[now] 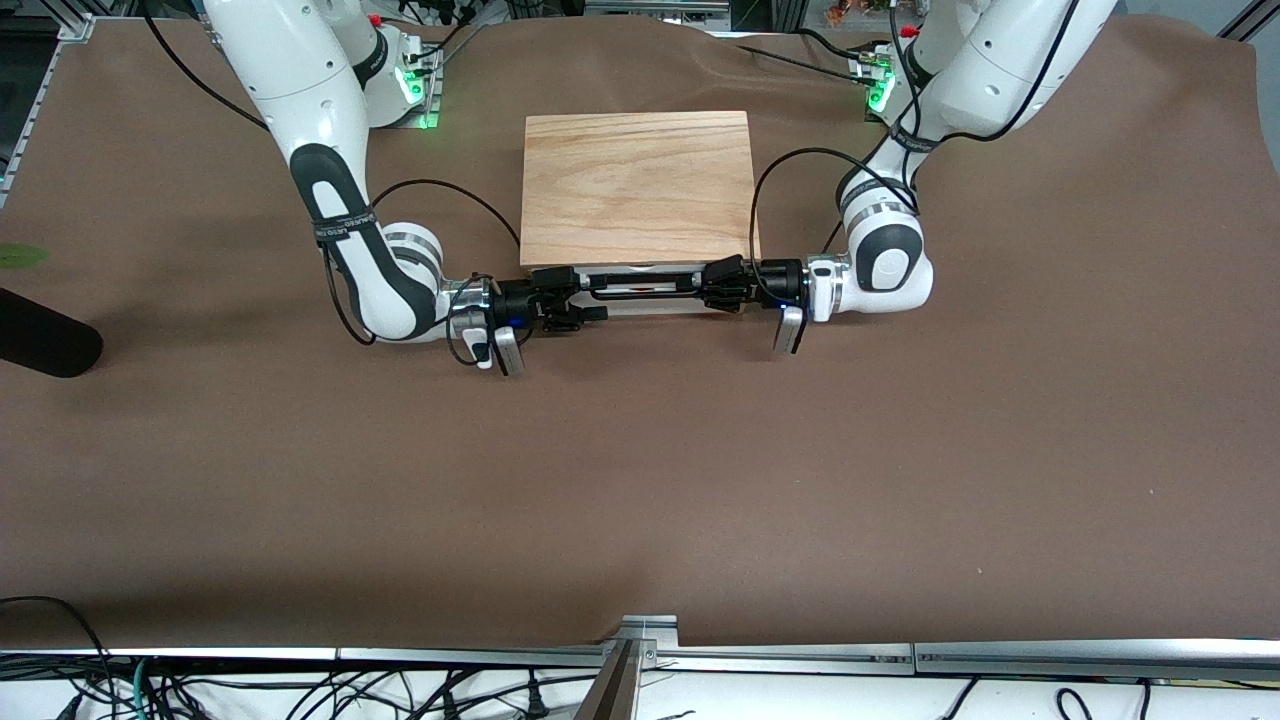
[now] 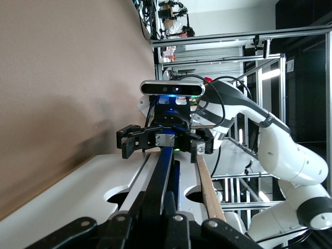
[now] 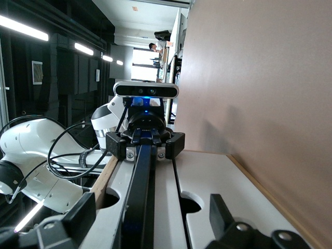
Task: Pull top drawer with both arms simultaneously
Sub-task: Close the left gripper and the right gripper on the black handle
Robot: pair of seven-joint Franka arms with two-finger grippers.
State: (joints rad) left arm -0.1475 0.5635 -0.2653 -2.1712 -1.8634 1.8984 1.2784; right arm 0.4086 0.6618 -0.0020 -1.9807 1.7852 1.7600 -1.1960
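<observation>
My left gripper is holding the drawer's handle, but my right gripper is open around the handle's other end [image 3: 140,199]. My right gripper should close there before both arms pull.
The top drawer's white face [image 1: 640,304] sits at the front of the cabinet, under the oak lid [image 1: 637,187]. A thin reddish strip [image 1: 640,289] shows just under the lid's edge. The long black bar handle [image 1: 640,281] runs across the face. My left gripper [image 1: 722,283] is shut on the handle's end toward the left arm; in the left wrist view [image 2: 155,201] its fingers pinch the handle [image 2: 165,166]. My right gripper [image 1: 570,300] is open, at the handle's end toward the right arm. In the right wrist view [image 3: 150,203] its fingers straddle the handle [image 3: 142,181] without touching it.
A plain white panel [image 3: 223,181] without a handle lies below the drawer face. A black rounded object [image 1: 40,345] and a green scrap [image 1: 20,256] lie at the right arm's end of the table. A metal rail [image 1: 650,640] runs along the table's near edge.
</observation>
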